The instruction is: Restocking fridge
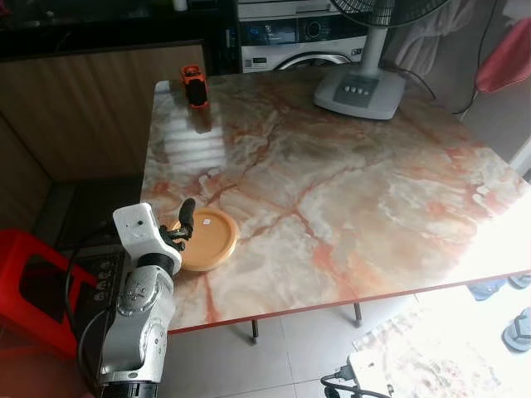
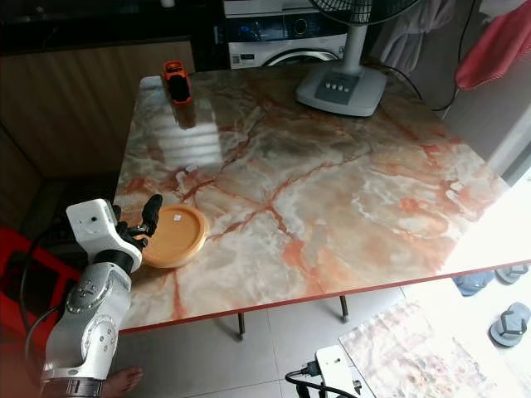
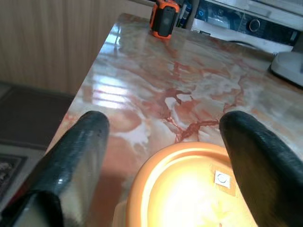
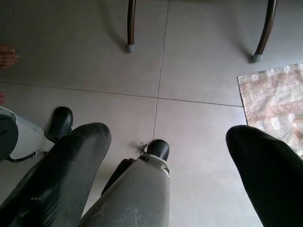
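Observation:
My gripper will bring up the orange container's lid (image 1: 209, 238) and the container's deep body together when I lift, because a pale edge (image 3: 119, 215) is peeking out from under the lid.
A round, flat orange container (image 1: 207, 239) lies near the front left corner of the marble table (image 1: 332, 191). My left gripper (image 1: 181, 232) is at its left rim. In the left wrist view the left gripper (image 3: 163, 125) stands open, one black finger (image 3: 78, 146) on each side, and the orange container (image 3: 189, 189) sits just below and between them with a small white sticker on top. I cannot tell whether the fingers touch it. My right gripper (image 4: 168, 137) hangs open over the tiled floor beside my own leg.
An orange-and-black gadget (image 1: 194, 85) stands at the table's far left. A fan base (image 1: 359, 89) sits at the far edge, before a washing machine (image 1: 299, 37). A red stool (image 1: 33, 286) is at my left. Slippers (image 1: 518, 327) and a person's foot (image 2: 124, 381) are on the floor.

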You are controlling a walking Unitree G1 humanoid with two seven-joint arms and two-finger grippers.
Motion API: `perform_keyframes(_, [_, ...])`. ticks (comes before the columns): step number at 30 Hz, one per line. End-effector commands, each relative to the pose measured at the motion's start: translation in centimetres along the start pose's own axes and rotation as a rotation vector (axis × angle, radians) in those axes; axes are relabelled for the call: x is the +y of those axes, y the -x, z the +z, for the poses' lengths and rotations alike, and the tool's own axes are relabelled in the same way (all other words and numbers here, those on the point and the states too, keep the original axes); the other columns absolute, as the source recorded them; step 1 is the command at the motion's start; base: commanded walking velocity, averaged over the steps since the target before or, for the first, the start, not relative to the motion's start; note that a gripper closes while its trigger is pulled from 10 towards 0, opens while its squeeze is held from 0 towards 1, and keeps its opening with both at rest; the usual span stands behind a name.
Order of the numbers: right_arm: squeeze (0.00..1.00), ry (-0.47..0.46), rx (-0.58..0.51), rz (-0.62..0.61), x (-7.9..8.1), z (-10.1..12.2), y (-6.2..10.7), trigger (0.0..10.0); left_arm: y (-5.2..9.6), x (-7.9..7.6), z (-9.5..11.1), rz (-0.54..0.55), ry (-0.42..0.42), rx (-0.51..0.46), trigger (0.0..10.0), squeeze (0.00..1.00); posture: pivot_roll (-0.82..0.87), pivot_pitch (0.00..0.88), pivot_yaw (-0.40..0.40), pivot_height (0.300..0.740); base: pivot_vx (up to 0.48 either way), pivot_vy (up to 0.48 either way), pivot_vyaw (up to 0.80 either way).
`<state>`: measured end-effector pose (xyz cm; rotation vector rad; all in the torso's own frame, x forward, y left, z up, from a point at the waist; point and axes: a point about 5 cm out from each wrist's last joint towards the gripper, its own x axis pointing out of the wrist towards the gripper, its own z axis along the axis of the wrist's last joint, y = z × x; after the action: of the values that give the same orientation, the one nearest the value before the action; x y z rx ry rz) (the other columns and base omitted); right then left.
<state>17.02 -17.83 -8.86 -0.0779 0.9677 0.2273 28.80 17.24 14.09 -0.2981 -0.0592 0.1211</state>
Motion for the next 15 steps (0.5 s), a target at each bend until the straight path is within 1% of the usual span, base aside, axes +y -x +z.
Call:
perform_keyframes(1, [0.00,-0.003,0.007,0.006,0.2,-0.2,0.0,10.0,0.3,0.7,-0.4,0.027,0.029,0.012,10.0,1.00,0.08,0.063,0.019,0.740,0.000,0.000,0.00])
perform_keyframes(3, [0.00,-0.002,0.008,0.006,0.2,-0.2,0.0,10.0,0.4,0.9,-0.5,0.036,0.032,0.012,10.0,1.00,0.08,0.063,0.019,0.740,0.000,0.000,0.00])
perform_keyframes(6, [0.00,-0.003,0.009,0.004,0.2,-0.2,0.0,10.0,0.6,1.3,-0.5,0.065,0.064,0.010,10.0,1.00,0.08,0.062,0.020,0.740,0.000,0.000,0.00])
perform_keyframes(9, [0.00,0.001,0.010,0.003,0.2,-0.2,0.0,10.0,0.8,1.3,-1.4,0.053,0.082,0.052,10.0,1.00,0.07,0.061,0.020,0.740,0.000,0.000,0.00])
perform_keyframes(10, [0.00,0.001,0.010,0.003,0.2,-0.2,0.0,10.0,0.8,1.3,-1.4,0.053,0.082,0.052,10.0,1.00,0.07,0.061,0.020,0.740,0.000,0.000,0.00])
perform_keyframes(11, [0.00,0.001,0.009,0.001,0.2,-0.2,0.0,10.0,0.9,1.2,-2.0,0.037,0.103,0.084,10.0,1.00,0.07,0.061,0.020,0.740,0.000,0.000,0.00])
perform_keyframes(12, [0.00,0.002,0.009,0.001,0.2,-0.2,0.0,10.0,0.9,1.2,-2.1,0.033,0.110,0.091,10.0,1.00,0.07,0.061,0.020,0.740,0.000,0.000,0.00])
perform_keyframes(13, [0.00,0.003,0.008,0.001,0.2,-0.2,0.0,10.0,0.9,1.2,-2.4,0.017,0.110,0.107,10.0,0.47,0.07,0.058,0.019,0.740,0.000,0.000,0.00])
perform_keyframes(14, [0.00,0.004,0.008,0.001,0.2,-0.2,0.0,10.0,0.9,1.1,-2.7,0.004,0.098,0.121,10.0,0.06,0.07,0.058,0.019,0.740,0.000,0.000,0.00])
perform_keyframes(15, [0.00,0.005,0.007,0.001,0.2,-0.2,0.0,10.0,0.9,1.1,-3.2,-0.004,0.117,0.141,10.0,0.00,0.07,0.055,0.020,0.740,0.000,0.000,0.00])
